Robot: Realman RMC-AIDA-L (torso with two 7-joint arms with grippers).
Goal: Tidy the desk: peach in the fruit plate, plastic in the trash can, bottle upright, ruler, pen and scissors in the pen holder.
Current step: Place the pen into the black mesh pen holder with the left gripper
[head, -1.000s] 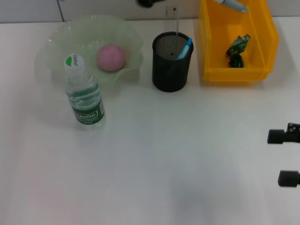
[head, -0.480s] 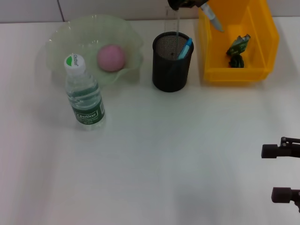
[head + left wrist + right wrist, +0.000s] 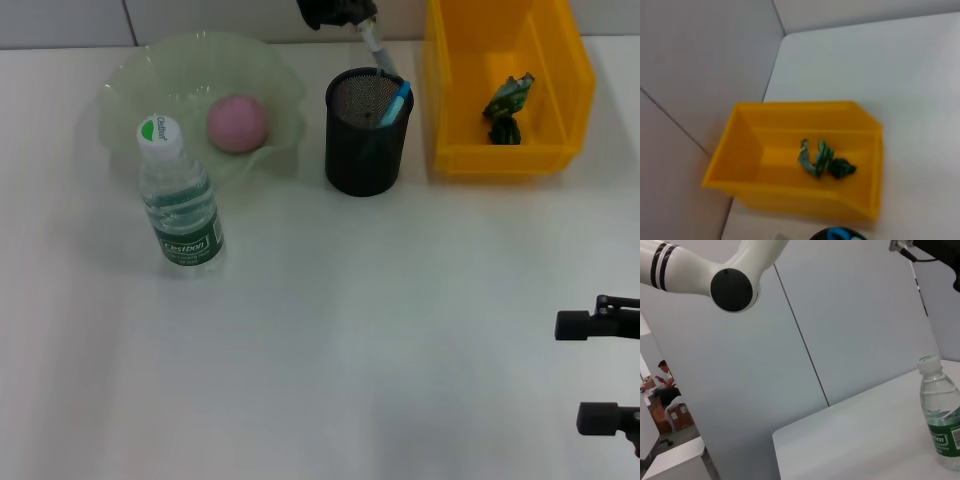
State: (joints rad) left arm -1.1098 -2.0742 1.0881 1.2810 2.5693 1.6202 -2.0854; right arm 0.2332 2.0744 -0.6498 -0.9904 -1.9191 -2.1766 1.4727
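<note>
I should go on lowering the pen with my left gripper until its tip is inside the holder, then let go, because the grey pen's tip (image 3: 382,66) points down over the pen holder's opening (image 3: 358,98).
My left gripper (image 3: 338,10) is at the far edge, shut on a slim grey object (image 3: 373,42) that looks like a pen. Its tip hangs just above the rim of the black mesh pen holder (image 3: 366,135). Blue-handled scissors stand in the holder. The pink peach (image 3: 237,123) lies in the green fruit plate (image 3: 130,90). The water bottle (image 3: 181,205) stands upright in front of the plate and also shows in the right wrist view (image 3: 941,420). Green plastic (image 3: 505,105) lies in the yellow bin (image 3: 440,110). My right gripper (image 3: 598,372) is open and empty at the near right.
The left wrist view looks down on the yellow bin (image 3: 745,165) with the green plastic (image 3: 822,160) in it, near the table's corner and the wall. The pen holder stands between the plate and the bin.
My left gripper has carried the grey object leftward from over the yellow bin to above the pen holder. My right gripper shifted slightly left and down, then stayed still.
</note>
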